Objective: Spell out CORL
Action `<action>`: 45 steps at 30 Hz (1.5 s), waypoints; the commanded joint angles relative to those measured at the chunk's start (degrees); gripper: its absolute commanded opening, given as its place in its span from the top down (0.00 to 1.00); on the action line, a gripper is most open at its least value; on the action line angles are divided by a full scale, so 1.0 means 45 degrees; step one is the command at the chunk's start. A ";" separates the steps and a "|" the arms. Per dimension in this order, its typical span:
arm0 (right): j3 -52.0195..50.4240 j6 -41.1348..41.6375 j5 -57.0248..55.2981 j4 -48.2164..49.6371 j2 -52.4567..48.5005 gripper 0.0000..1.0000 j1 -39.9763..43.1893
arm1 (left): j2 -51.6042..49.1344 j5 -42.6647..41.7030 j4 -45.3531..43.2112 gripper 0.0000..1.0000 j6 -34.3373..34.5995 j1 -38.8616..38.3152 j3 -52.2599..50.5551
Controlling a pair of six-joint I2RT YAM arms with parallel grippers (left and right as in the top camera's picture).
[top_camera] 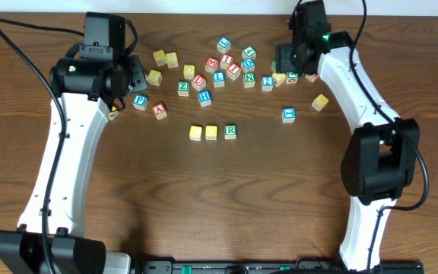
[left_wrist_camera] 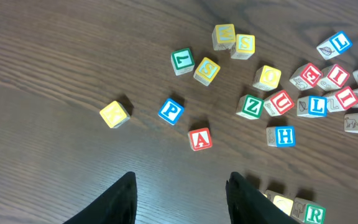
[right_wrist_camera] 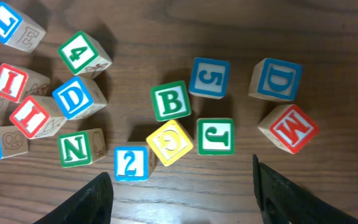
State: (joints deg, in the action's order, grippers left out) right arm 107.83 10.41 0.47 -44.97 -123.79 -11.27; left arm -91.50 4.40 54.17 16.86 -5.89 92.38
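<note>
The row needs an L, but my right gripper is hovering over the B, D and M cubes [right_wrist_camera: 170, 101], so it should move across to the blue-framed L [top_camera: 219, 78] beside the red cubes.
Three cubes stand in a row at mid-table: two yellow-topped cubes [top_camera: 196, 132] [top_camera: 211, 132] and a green-framed R cube [top_camera: 230, 131]. The R cube [left_wrist_camera: 314, 213] and one yellow cube [left_wrist_camera: 283, 203] also show at the lower right of the left wrist view. A blue-framed L cube [top_camera: 219, 77] [left_wrist_camera: 316, 104] lies in the far cluster, and a second L cube [top_camera: 223, 44] [right_wrist_camera: 5, 22] sits behind it. My left gripper [top_camera: 125, 82] [left_wrist_camera: 179, 199] is open and empty, to the left of the row. My right gripper [top_camera: 291, 59] [right_wrist_camera: 182, 199] is open and empty over the cluster's right end.
Several loose letter and number cubes are scattered along the far side: a blue H [left_wrist_camera: 284, 135], a green N [right_wrist_camera: 73, 149], a blue 2 [right_wrist_camera: 131, 163], a red A [left_wrist_camera: 199, 139] and a blue P [left_wrist_camera: 171, 111]. A lone blue cube [top_camera: 288, 115] and a yellow cube [top_camera: 320, 101] lie at the right.
</note>
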 commanded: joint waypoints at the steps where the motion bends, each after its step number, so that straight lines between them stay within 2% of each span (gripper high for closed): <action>1: 0.0000 -0.0238 0.0272 0.0044 0.0262 0.32 0.0107 | 0.0117 -0.0068 0.0039 0.42 -0.0068 0.0019 -0.0063; 11: 0.0000 -0.0136 0.0865 -0.0053 0.0257 0.32 0.0996 | 0.0117 -0.0068 0.0039 0.29 -0.0068 0.0019 -0.0063; 16: 0.0000 0.0306 0.1574 -0.0267 0.0257 0.31 0.1413 | 0.0117 -0.0068 0.0039 0.19 -0.0068 0.0019 -0.0063; 34: 0.0000 0.0243 0.1972 0.0685 0.0257 0.29 -0.0461 | 0.0117 -0.0068 -0.0058 0.17 -0.0068 0.0019 -0.0063; 45: -0.0005 0.0787 0.1943 0.0364 0.0257 0.29 -0.0520 | 0.0117 -0.0073 -0.0049 0.17 -0.0063 0.0019 -0.0087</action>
State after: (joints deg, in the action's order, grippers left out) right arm 107.83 12.43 9.21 -43.07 -123.79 -13.17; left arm -91.50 4.38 53.80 16.67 -5.89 92.38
